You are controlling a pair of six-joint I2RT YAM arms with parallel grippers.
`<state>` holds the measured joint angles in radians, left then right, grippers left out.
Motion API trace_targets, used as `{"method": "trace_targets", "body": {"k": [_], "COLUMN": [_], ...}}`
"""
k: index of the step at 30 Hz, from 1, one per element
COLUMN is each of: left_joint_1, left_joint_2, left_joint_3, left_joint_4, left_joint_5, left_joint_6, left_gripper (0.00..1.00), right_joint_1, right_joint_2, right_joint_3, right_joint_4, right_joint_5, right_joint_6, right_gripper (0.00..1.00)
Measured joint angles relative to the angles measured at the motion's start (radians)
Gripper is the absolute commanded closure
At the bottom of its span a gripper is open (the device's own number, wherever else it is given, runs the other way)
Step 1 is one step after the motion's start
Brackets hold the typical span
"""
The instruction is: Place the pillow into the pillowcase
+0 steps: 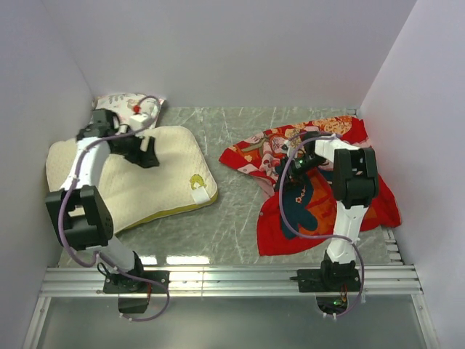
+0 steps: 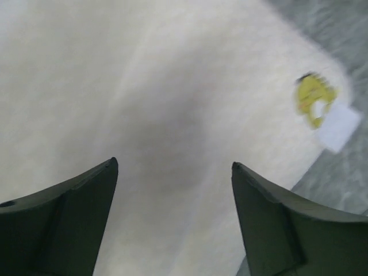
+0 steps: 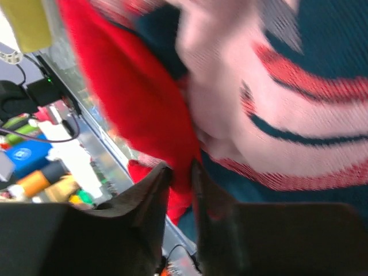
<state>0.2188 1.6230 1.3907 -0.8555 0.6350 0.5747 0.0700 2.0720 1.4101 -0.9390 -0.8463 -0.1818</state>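
The pillowcase's red edge (image 3: 172, 129) is bunched up at my right gripper. Next, my left gripper comes and holds the pillowcase's edge (image 1: 256, 174) while my right gripper takes hold of it again.
The cream pillow (image 1: 167, 182) lies flat on the left of the table, its yellow logo (image 1: 196, 179) and white tag toward the middle. My left gripper (image 1: 145, 154) hovers over its far part. In the left wrist view that gripper (image 2: 175, 163) stands wide open above the quilted pillow (image 2: 172, 86), with nothing between its fingers; the logo (image 2: 313, 99) shows at the upper right. The red pillowcase (image 1: 381, 200) lies crumpled on the right. My right gripper (image 1: 301, 163) is down in it. In the right wrist view that gripper (image 3: 180, 164) is pinched on a red fold of the pillowcase (image 3: 138, 103).
A white animal-print pillow (image 1: 120, 105) sits in the back left corner, against the cream pillow. White walls close in the left, back and right. An aluminium rail (image 1: 232, 280) runs along the near edge. Coloured clutter (image 3: 34, 167) shows beyond the table edge.
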Motion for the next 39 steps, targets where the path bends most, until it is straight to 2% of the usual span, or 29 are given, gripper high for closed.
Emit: {"method": "trace_targets", "body": {"k": [4,7,10,12,14,16,21,26,32,39], "left_joint_1": [-0.217,-0.412,-0.544,-0.61,-0.668,-0.704,-0.763,-0.8,-0.826,-0.831], "left_joint_2": [-0.032,-0.04,-0.029,0.003,0.068,0.137,0.306,0.37,0.402,0.463], "left_joint_3": [-0.088,-0.183,-0.248,-0.261,-0.261,-0.261,-0.261,-0.261,-0.258,-0.257], "left_joint_4": [0.135,0.33,0.513,0.653,0.817,0.953,1.126,1.207,1.296,1.341], "left_joint_5": [0.072,0.128,0.139,0.135,0.129,0.127,0.119,0.091,0.051,0.018], "left_joint_6": [-0.177,-0.397,-0.603,-0.741,-0.881,-1.003,-1.212,-1.349,-1.436,-1.492], "left_gripper": [0.24,0.28,0.32,0.43,0.48,0.53,0.58,0.58,0.59,0.69], "right_joint_1": [-0.009,-0.003,0.001,0.003,0.006,0.01,0.037,0.058,0.06,0.061], "right_joint_2": [0.0,-0.013,-0.037,-0.054,-0.061,-0.061,-0.061,-0.061,-0.061,-0.061], "right_joint_3": [-0.03,-0.031,-0.036,-0.041,-0.041,-0.04,-0.03,-0.028,-0.028,-0.029], "right_joint_4": [0.008,0.021,0.038,0.043,0.051,0.057,0.056,0.062,0.07,0.071], "right_joint_5": [0.007,0.02,0.035,0.043,0.047,0.045,0.018,-0.024,-0.066,-0.1], "right_joint_6": [0.025,0.042,0.058,0.067,0.074,0.076,0.085,0.097,0.11,0.11], "right_gripper": [0.64,0.62,0.61,0.64,0.71,0.79,0.92,0.98,0.99,1.0]}}
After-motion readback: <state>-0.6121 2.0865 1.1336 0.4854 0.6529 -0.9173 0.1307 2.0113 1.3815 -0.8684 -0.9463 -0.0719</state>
